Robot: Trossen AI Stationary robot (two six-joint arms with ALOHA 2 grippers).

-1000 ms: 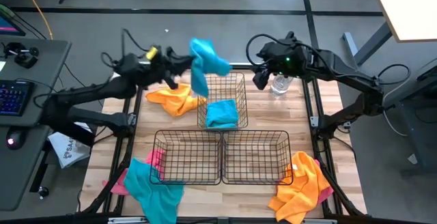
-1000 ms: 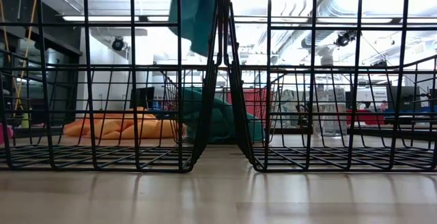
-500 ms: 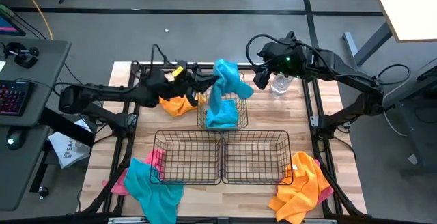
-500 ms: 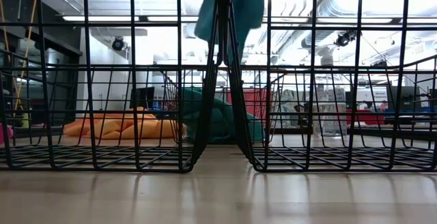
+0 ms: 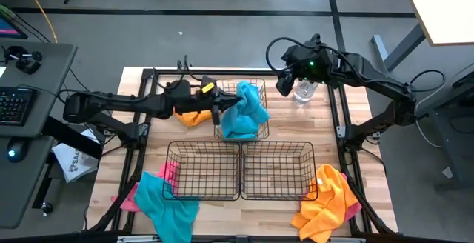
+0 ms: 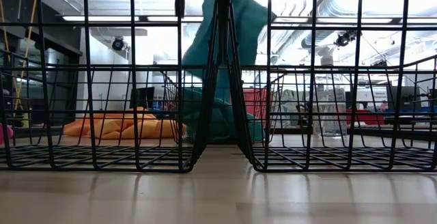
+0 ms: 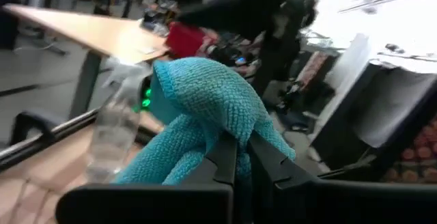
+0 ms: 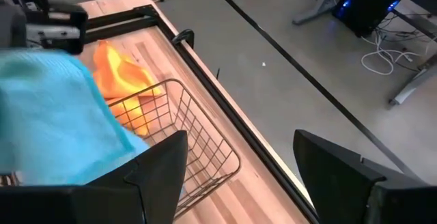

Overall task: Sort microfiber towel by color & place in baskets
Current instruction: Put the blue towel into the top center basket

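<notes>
I keep lowering the teal towel with my left gripper, as it hangs into the far basket above another teal towel, until its fold is near that teal heap, and then let go.
My left gripper reaches from the table's left over the far wire basket and is shut on a teal towel. In the low view that towel hangs down into the basket, onto another teal towel lying on the basket floor. My right gripper is open and hovers at the far edge, right of this basket, beside the spray bottle. Two more wire baskets stand side by side nearer. My left gripper pinches a bunched fold of the teal towel between its two fingers, several layers thick. The fingers come roughly level from the table's left. The towel hangs below and beyond them, with its lower part down inside the far basket.
An orange towel lies left of the far basket, under my left arm. A teal towel over a pink one lies at the near left corner. Another orange towel lies at the near right corner.
My left gripper has swung toward the table's right and moved down, carrying the teal towel from left of the far basket to above it. The towel has dropped from hanging clear to hanging into the basket.
</notes>
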